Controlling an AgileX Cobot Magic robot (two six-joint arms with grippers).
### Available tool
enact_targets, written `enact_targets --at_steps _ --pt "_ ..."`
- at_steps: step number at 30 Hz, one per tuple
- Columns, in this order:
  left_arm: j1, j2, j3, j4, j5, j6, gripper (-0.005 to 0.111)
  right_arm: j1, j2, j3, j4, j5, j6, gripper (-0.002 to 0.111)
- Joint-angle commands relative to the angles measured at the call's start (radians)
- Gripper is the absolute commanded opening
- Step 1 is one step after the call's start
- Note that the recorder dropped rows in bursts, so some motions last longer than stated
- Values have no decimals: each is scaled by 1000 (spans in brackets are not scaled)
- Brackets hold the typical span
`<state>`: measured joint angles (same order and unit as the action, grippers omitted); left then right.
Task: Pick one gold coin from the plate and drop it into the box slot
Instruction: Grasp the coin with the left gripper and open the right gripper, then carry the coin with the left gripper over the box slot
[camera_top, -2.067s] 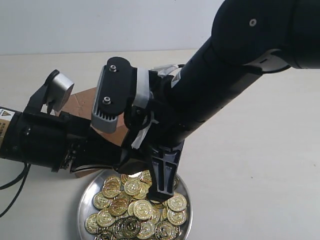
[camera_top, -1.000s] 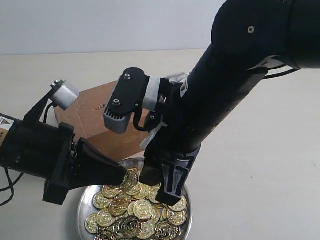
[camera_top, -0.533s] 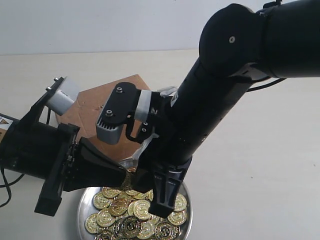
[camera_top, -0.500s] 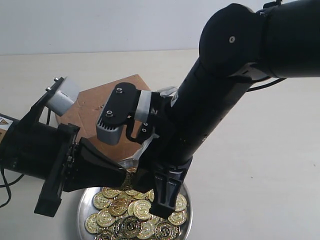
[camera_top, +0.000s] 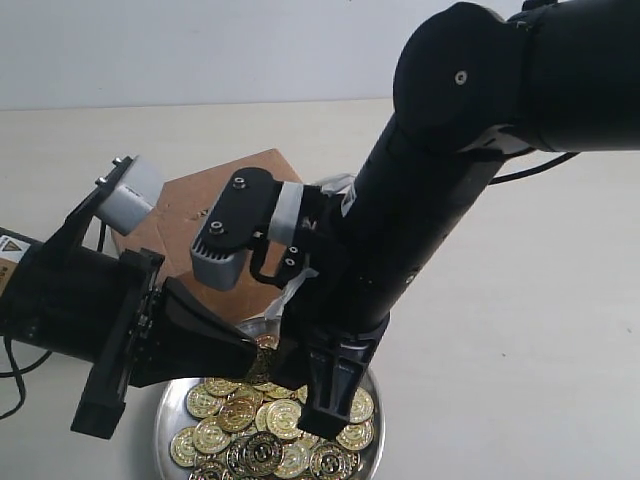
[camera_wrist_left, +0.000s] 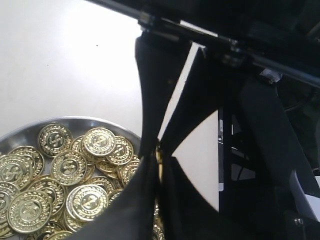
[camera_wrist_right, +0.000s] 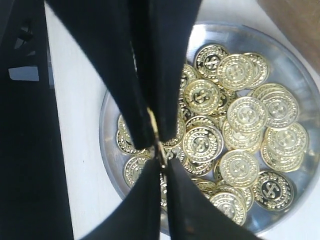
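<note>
Both grippers are closed on the same gold coin (camera_top: 263, 366). My right gripper needs to open before my left gripper takes the coin to the box slot (camera_top: 203, 211).
The silver plate (camera_top: 165, 420) holds a heap of gold coins (camera_top: 265, 415); its rim (camera_wrist_right: 107, 145) and coins (camera_wrist_right: 245, 115) fill the right wrist view. Above the plate's far part the two grippers meet tip to tip. One gold coin (camera_wrist_left: 159, 156) stands edge-on between them. My left gripper (camera_wrist_left: 159, 165) is shut on it from one side, and my right gripper (camera_wrist_right: 160, 162) is shut on the same coin (camera_wrist_right: 159, 147) from the other. In the exterior view the left gripper (camera_top: 252, 355) reaches in from the left. The brown box (camera_top: 190, 215) lies behind the plate. Its slot partly shows.
The right arm (camera_top: 420, 220) slants down across the middle and hides much of the box and the plate's far side. A corner of the box (camera_wrist_right: 295, 12) shows beside the plate. Pale tabletop (camera_top: 520, 350) lies to the right.
The left gripper has turned above the plate, and the right gripper has closed and met the left gripper's tips. The right arm shifted slightly left. Over the last half second almost nothing moved.
</note>
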<state>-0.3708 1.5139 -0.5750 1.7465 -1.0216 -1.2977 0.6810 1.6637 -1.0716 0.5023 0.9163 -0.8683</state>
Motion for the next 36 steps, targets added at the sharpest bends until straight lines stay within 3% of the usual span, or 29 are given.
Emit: enact_targets --at_steps 1,16,17,22,23,25,28,29,30,36 --pt "1 -1 1 -2 -5 -8 0 -7 1 7 -136 33 51 0" --pt "1 -1 1 -2 52 -8 0 -7 -10 7 -163 44 113 1" --pt "1 -1 1 -2 55 -8 0 -7 -10 7 -150 36 113 3" --pt "1 -1 1 -2 62 -6 0 -7 -10 7 -93 -11 109 43" --pt "1 -1 1 -3 74 -3 0 -7 -10 7 -93 -11 109 45" --pt "1 -5 -1 -105 130 11 0 -7 -10 7 -95 -10 112 38" --pt "2 -27 -75 -123 296 13 0 -7 -10 7 -105 -29 197 6" --pt "2 -38 -106 -100 355 13 0 -7 -12 7 -114 -45 235 0" --pt "2 -42 -158 -79 442 13 0 -7 -12 7 -116 -72 276 0" --pt "14 14 -304 -2 536 9 0 -7 -12 7 -116 -92 294 0"
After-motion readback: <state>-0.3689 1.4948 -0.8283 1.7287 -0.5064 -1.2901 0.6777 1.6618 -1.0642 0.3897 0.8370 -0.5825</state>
